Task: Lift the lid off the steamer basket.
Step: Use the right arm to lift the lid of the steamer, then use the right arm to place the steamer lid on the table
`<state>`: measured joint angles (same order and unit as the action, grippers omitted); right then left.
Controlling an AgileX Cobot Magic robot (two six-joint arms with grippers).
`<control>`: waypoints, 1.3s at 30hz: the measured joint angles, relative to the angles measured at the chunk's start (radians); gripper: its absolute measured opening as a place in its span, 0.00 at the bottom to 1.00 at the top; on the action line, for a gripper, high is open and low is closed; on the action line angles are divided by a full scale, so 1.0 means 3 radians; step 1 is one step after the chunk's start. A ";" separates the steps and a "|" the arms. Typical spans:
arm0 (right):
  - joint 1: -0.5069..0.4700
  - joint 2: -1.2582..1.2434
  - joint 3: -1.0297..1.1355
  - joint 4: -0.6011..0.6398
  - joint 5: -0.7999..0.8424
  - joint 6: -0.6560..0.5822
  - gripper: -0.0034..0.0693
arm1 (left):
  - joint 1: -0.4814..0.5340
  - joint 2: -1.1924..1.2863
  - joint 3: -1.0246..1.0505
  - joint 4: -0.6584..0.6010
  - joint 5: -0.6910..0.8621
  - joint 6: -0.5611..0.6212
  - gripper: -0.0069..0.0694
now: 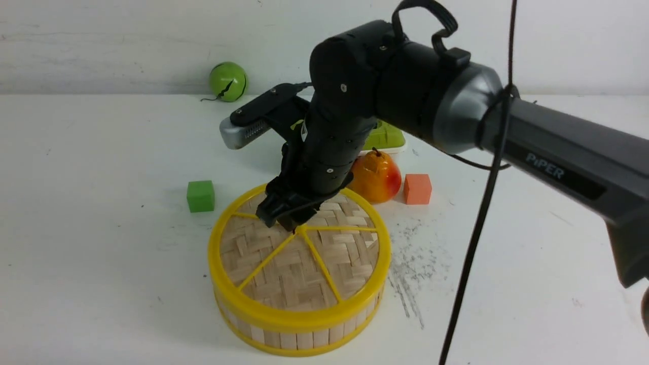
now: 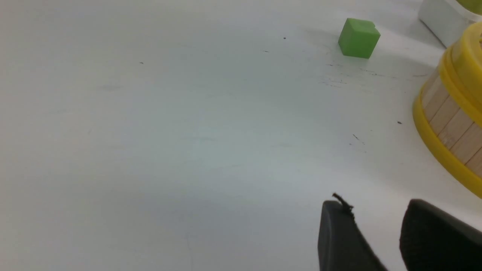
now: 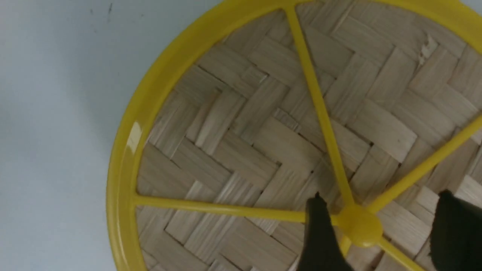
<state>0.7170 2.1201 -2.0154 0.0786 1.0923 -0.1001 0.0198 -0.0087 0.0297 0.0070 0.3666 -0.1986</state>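
My gripper will bring the lid free and leave the steamer basket in place when it lifts the lid's middle, because the lid's yellow rim [image 1: 299, 317] sits over the top of the steamer basket's slatted side.
The lid [image 1: 299, 258], a woven bamboo disc with a yellow rim and spokes, sits on the steamer basket [image 1: 289, 339] at the table's middle front. My right gripper [image 1: 284, 215] points down at the lid's centre. In the right wrist view it is open [image 3: 381, 197], with its fingers either side of the yellow hub [image 3: 359, 226] and just above the lid [image 3: 256, 143]. My left gripper [image 2: 374, 205] is open and empty over bare table. The basket's wall [image 2: 448, 120] and the lid's rim [image 2: 463, 64] lie to its side. The left gripper is out of the front view.
A green cube [image 1: 201, 195] lies left of the basket. A red-yellow fruit [image 1: 375, 176], an orange cube [image 1: 417, 188] and a white box with a green top [image 1: 388, 139] stand behind it. A green ball [image 1: 228, 81] is at the back. A black cable [image 1: 476, 228] hangs at the right.
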 joint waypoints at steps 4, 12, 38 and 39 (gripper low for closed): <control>0.0000 0.0063 0.0000 -0.0014 0.0063 0.0035 0.51 | 0.0000 0.0000 0.0000 0.0000 0.0000 0.0000 0.40; 0.0000 0.0109 -0.0006 -0.0015 0.0094 0.0035 0.22 | 0.0000 0.0000 0.0000 0.0000 0.0000 0.0000 0.40; -0.1098 -0.1965 0.1373 -0.0429 0.0515 0.0035 0.19 | 0.0000 0.0000 0.0000 0.0000 0.0000 0.0000 0.40; -0.1193 -0.1991 0.1509 -0.0418 0.0488 0.0035 0.19 | 0.0000 0.0000 0.0000 0.0000 0.0000 0.0000 0.40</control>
<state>0.3590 1.5228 -1.5628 -0.0467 1.2387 -0.0896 0.0198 -0.0087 0.0297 0.0070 0.3666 -0.1986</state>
